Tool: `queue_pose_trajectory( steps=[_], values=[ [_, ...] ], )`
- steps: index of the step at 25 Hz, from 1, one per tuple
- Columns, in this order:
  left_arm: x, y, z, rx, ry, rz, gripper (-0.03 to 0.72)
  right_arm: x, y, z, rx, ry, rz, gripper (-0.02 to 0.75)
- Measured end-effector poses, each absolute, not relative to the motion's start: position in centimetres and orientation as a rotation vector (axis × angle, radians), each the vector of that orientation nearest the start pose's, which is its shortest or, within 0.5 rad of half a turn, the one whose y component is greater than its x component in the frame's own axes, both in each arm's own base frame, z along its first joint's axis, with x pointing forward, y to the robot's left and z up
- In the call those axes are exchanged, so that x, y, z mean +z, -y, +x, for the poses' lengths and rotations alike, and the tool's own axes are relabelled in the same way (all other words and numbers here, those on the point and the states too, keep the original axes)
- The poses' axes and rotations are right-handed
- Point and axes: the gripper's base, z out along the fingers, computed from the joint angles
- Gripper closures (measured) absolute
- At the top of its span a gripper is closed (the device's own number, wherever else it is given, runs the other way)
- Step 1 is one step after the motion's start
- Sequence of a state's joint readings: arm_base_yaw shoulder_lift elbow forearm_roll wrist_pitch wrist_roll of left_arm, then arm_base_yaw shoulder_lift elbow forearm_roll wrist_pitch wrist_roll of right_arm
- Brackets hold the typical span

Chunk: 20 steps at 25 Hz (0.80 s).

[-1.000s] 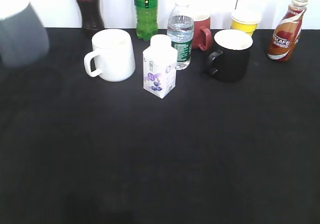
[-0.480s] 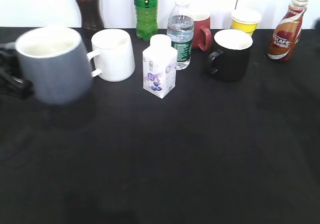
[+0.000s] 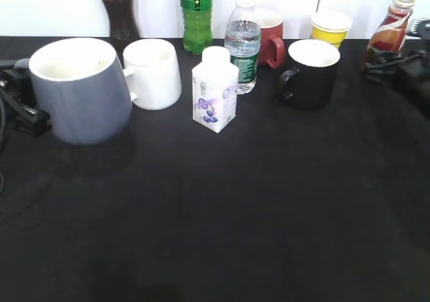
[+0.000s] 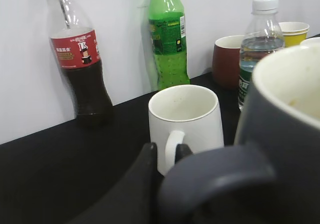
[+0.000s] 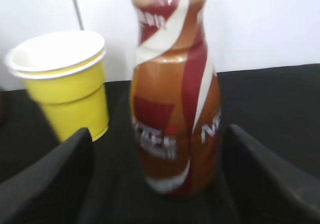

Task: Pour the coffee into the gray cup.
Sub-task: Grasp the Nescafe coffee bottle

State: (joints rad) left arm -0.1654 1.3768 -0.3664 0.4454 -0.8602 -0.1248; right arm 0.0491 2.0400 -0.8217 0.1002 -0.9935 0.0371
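Note:
My gripper will tip the coffee bottle (image 3: 390, 31) over the gray cup, and I expect the coffee to run out into the cup, since the bottle is open with no cap on top.
The gray cup (image 3: 82, 90) is held upright above the left of the black table, in front of the white mug (image 3: 153, 73). My left gripper (image 3: 17, 103) is shut on its handle; the left wrist view shows the cup (image 4: 285, 134) close up and my fingers (image 4: 167, 156) at the handle. The coffee bottle (image 3: 390, 29) stands at the far right back. My right gripper (image 3: 386, 60) is open with a finger on each side of the bottle's base, not touching. In the right wrist view the coffee bottle (image 5: 172, 94) sits between the open fingers (image 5: 160, 184).
Along the back stand a cola bottle (image 3: 117, 6), a green bottle (image 3: 196, 13), a water bottle (image 3: 242, 43), a red mug (image 3: 271, 36) and a yellow paper cup (image 3: 330, 27). A black mug (image 3: 310, 73) and a white carton (image 3: 215, 90) stand further forward.
The left gripper brought the gray cup in from the far left and a little down, still above the table, beside the white mug. The right gripper came into view around the coffee bottle.

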Motion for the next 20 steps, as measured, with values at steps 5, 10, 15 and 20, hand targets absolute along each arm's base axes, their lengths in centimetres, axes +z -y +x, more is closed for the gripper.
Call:
queue_pose_trajectory(
  steps=[5, 10, 15, 20],
  values=[
    [21.1, 6.9, 23.0, -0.272, -1.597, 0.530, 0.613, 10.7, -0.7, 40.8, 0.000, -1.696, 0.166, 0.116],
    [21.2, 6.9, 23.0, -0.274, -1.593, 0.529, 0.613, 9.4, -0.7, 43.7, 0.003, -1.663, 0.165, 0.118],
    [21.3, 6.9, 22.9, -0.278, -1.580, 0.528, 0.613, 8.4, -0.9, 44.9, 0.004, -1.662, 0.147, 0.188],
    [21.3, 6.9, 22.9, -0.279, -1.578, 0.527, 0.613, 8.4, -1.2, 45.0, 0.014, -1.658, 0.094, 0.210]
  ],
)
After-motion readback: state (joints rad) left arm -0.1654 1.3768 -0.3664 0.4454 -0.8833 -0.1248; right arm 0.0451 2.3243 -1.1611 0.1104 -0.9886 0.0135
